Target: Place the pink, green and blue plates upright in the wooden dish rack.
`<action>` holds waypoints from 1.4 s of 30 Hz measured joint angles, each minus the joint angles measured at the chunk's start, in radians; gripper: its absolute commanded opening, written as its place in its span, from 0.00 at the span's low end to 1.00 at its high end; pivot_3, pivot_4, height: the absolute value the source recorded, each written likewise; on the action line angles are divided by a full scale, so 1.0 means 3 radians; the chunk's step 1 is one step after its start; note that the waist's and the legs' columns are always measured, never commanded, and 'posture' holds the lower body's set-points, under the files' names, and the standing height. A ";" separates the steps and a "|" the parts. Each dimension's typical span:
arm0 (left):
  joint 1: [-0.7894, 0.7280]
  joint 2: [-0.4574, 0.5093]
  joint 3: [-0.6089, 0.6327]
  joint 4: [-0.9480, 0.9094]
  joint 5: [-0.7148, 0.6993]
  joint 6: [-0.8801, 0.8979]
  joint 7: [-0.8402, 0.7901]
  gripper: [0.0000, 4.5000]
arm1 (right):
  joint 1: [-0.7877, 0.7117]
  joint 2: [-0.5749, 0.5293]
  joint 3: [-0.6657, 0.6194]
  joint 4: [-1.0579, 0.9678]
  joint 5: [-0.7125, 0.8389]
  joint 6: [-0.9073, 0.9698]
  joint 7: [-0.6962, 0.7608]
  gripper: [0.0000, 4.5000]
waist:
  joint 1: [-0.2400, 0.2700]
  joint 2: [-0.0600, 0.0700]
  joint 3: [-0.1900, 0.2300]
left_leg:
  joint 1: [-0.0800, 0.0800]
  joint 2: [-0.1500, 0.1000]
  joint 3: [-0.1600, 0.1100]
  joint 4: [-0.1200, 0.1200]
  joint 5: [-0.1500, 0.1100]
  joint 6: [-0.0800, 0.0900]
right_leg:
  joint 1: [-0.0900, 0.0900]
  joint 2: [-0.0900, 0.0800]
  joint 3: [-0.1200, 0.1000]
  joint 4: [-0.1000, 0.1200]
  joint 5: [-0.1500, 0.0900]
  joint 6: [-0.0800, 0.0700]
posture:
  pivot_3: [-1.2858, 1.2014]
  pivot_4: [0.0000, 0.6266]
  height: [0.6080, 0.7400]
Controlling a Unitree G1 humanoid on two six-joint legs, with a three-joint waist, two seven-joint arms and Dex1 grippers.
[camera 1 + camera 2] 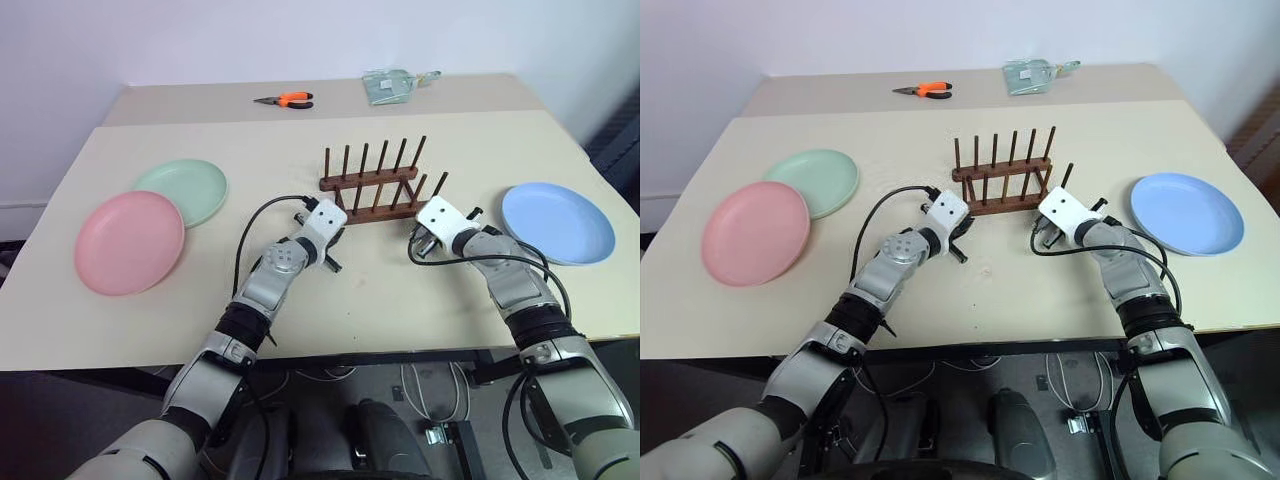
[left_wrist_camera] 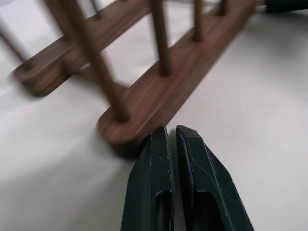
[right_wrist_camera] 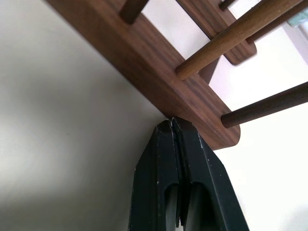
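The pink plate is too far away for my right gripper to reach, so my left gripper should pick it up and pass it to my right gripper for the rack's end slot.
The wooden dish rack stands in the middle of the table with nothing between its upright pegs. My left gripper is shut and holds nothing, its tips right at the near rail's left end. My right gripper is also shut on nothing, with its tips against the near rail close to its right end. The pink plate lies flat at the left. The green plate lies behind it, its edge tucked under the pink one. At the right, the blue plate lies flat beside my right arm.
Orange-handled pliers and a clear greenish dustpan lie on the far table behind the rack. The table's front edge runs under my forearms. Bare tabletop separates the rack from each plate.
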 measured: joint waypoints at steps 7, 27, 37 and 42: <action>0.0382 0.0208 0.0074 -0.0634 -0.0100 0.0196 -0.0196 0.04 | 0.0436 -0.0083 -0.0096 -0.0671 0.0087 0.0041 0.0192 0.05 | -0.0003 0.0002 -0.0001 | -0.0003 0.0000 0.0002 -0.0004 0.0000 -0.0001 | -0.0006 -0.0001 0.0004 0.0000 0.0000 0.0000 | 0.52 0.24 1.00; 0.1577 -0.0058 0.2963 -0.3009 -0.1241 0.1263 0.1893 0.77 | 0.0693 -0.0117 -0.0102 -0.2125 0.0982 0.0649 0.1303 0.94 | 0.0044 -0.0014 0.0001 | -0.0010 0.0003 -0.0001 -0.0002 0.0000 -0.0003 | -0.0005 -0.0006 -0.0005 -0.0011 0.0005 -0.0002 | 0.52 0.24 1.00; 0.1686 -0.0281 0.3462 -0.3060 -0.1896 0.1524 0.2348 0.77 | 0.0700 -0.0113 -0.0077 -0.2126 0.0977 0.0592 0.1348 0.94 | 0.0028 -0.0021 0.0002 | -0.0010 0.0003 -0.0002 -0.0002 0.0000 -0.0003 | -0.0005 -0.0005 -0.0005 -0.0011 0.0005 -0.0002 | 0.52 0.24 1.00; 0.1592 -0.0198 0.3594 -0.2838 -0.2190 0.1548 0.2425 0.50 | 0.0777 -0.0112 -0.0071 -0.2197 0.0950 0.0593 0.1307 0.96 | 0.0041 -0.0021 0.0002 | -0.0010 0.0003 -0.0002 -0.0002 0.0001 -0.0004 | -0.0005 -0.0005 -0.0006 -0.0011 0.0005 -0.0002 | 0.52 0.24 1.00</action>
